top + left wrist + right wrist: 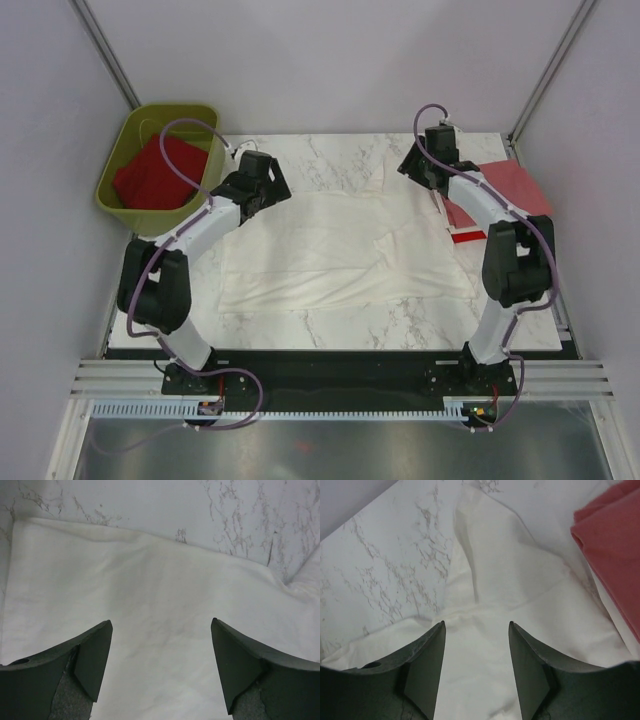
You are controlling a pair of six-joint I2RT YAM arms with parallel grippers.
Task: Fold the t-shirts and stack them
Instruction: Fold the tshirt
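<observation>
I should now go toward the sleeve's far corner (468, 494) and close there, since my right gripper's open fingers are lined up with the white t-shirt's sleeve edge (460, 536).
A white t-shirt (340, 255) lies spread across the marble table, partly folded, with creases near its right side. My left gripper (268, 172) hovers over the shirt's far left corner; in the left wrist view it (161, 625) stands open, with only flat white cloth (150, 605) below. My right gripper (420, 165) hangs over the shirt's far right part, open (477, 625) above a sleeve (490, 560), holding nothing. A salmon pink t-shirt (505, 185) lies folded at the table's right edge (615, 545). A red t-shirt (160, 172) lies in the tub.
The olive-green plastic tub (115, 170) stands off the table's far left corner. A small red patch (465, 236) shows under the right arm. Marble tabletop (330, 325) shows in front of the shirt and behind it. Grey walls close in on three sides.
</observation>
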